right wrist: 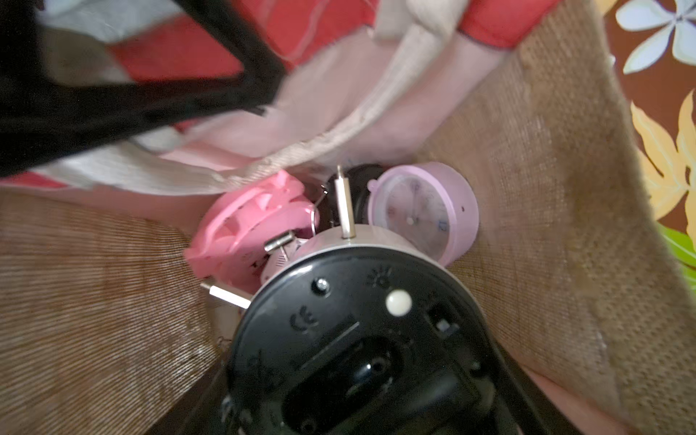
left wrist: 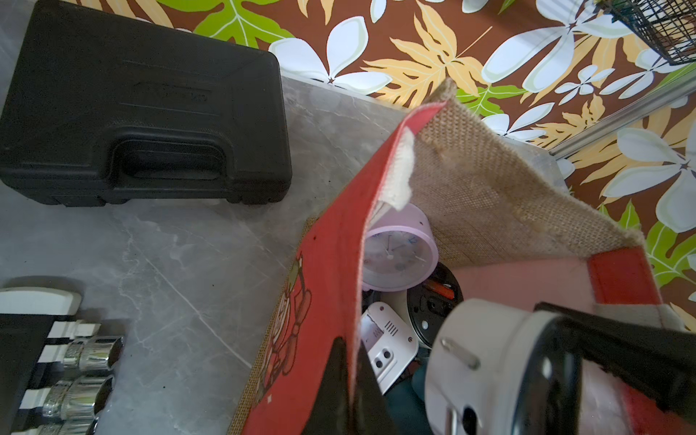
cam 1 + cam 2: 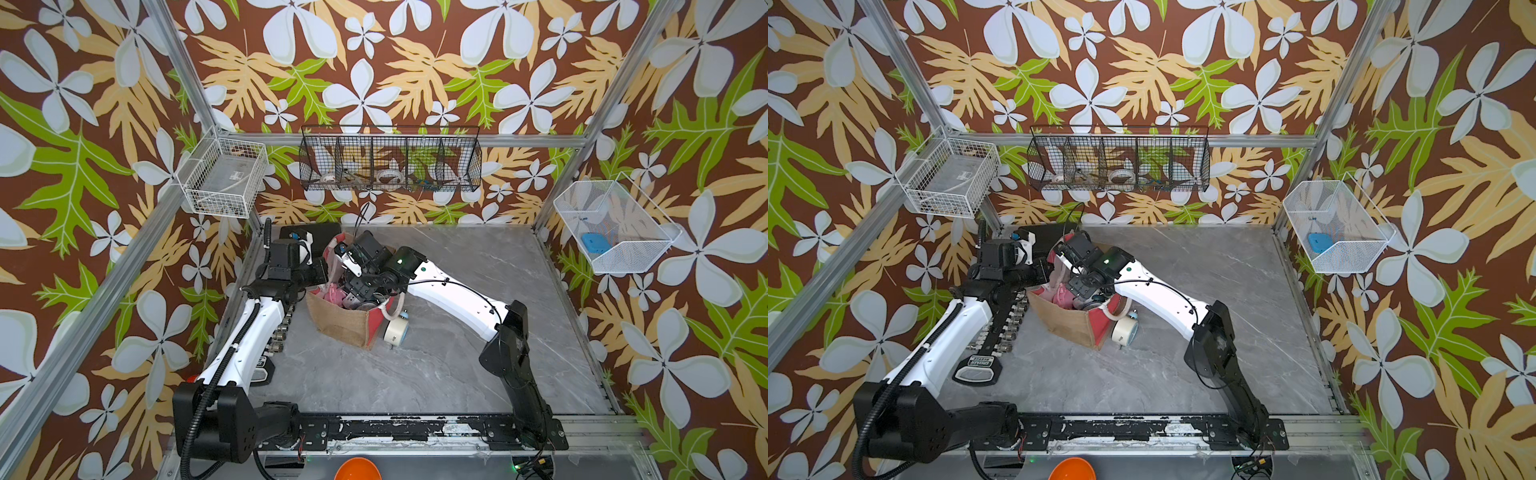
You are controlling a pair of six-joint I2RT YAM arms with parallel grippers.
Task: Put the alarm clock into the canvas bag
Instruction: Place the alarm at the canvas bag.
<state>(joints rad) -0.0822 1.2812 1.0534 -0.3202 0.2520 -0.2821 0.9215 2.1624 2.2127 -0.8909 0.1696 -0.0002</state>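
My right gripper should keep going down with the white alarm clock (image 1: 362,333), which is inside the bag and clear of the rope handle, and let it go beside the lilac clock (image 1: 426,210).
The canvas bag (image 3: 345,322) (image 3: 1067,322) stands open on the table's left part, toward the back, with red panels, burlap sides and a pale lining. My left gripper (image 2: 350,348) (image 3: 326,270) is shut on the rim of its red panel (image 2: 331,263), holding it up. My right gripper (image 3: 355,293) (image 3: 1084,291) reaches down inside the bag, shut on a white alarm clock (image 1: 357,331) (image 2: 486,357) with a black back and metal legs. Below it in the bag lie a lilac clock (image 1: 425,211) (image 2: 399,248), a pink clock (image 1: 248,222) and a white digital one (image 2: 388,342). A rope handle (image 1: 339,139) hangs inside.
A cream round clock (image 3: 395,330) (image 3: 1124,330) lies on the table against the bag's near red panel. A black plastic case (image 2: 150,113) (image 3: 311,232) sits behind the bag. A socket set (image 3: 1005,328) (image 2: 83,354) lies under my left arm. Wire baskets (image 3: 390,162) hang on the walls.
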